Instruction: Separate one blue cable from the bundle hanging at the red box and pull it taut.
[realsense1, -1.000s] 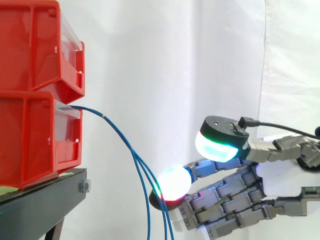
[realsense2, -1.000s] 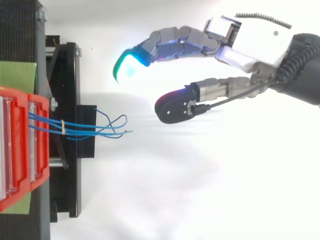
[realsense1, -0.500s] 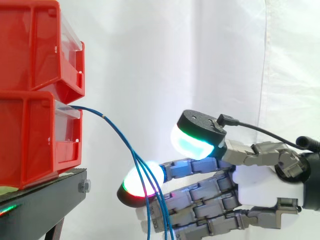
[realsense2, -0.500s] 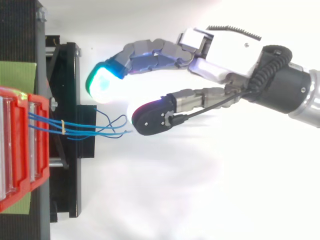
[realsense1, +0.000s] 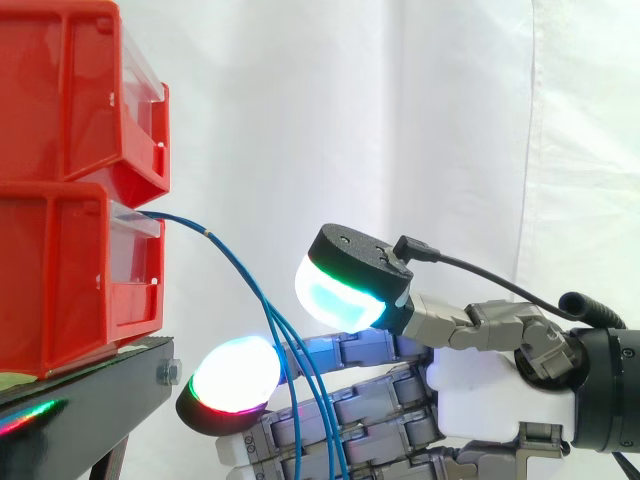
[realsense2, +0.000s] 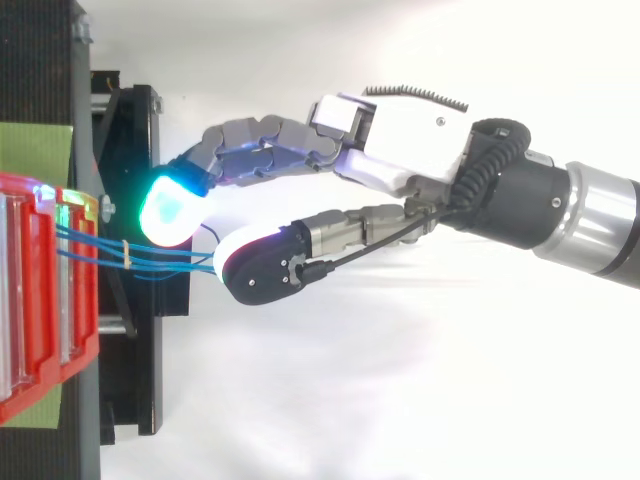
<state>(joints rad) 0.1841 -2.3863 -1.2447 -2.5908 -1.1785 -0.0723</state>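
I expect the extra cables to slip free and hang down separately when I lift and work the bundle, because the blue cables fan apart below the bend.
A bundle of thin blue cables leaves the lower red bin and droops down to the right. In the top view the cables are held together by a small pale band. My hand reaches in from the right at cable height, open, with its fingers loosely extended. The cables hang across the fingers, just right of a white-red glowing fingertip. The thumb's cyan pad hovers above and apart from them. From above, a cyan-green fingertip sits beside the cables, and the thumb covers their free ends.
Two red bins stand stacked on a black stand at the left, with the upper bin overhanging the cable exit. A white curtain hangs behind. The stand's black top edge lies just left of the white-red fingertip.
The hand has moved left toward the bins. Its fingers now reach past the hanging cables, which lie across them, and the thumb has come over the cables' free ends.
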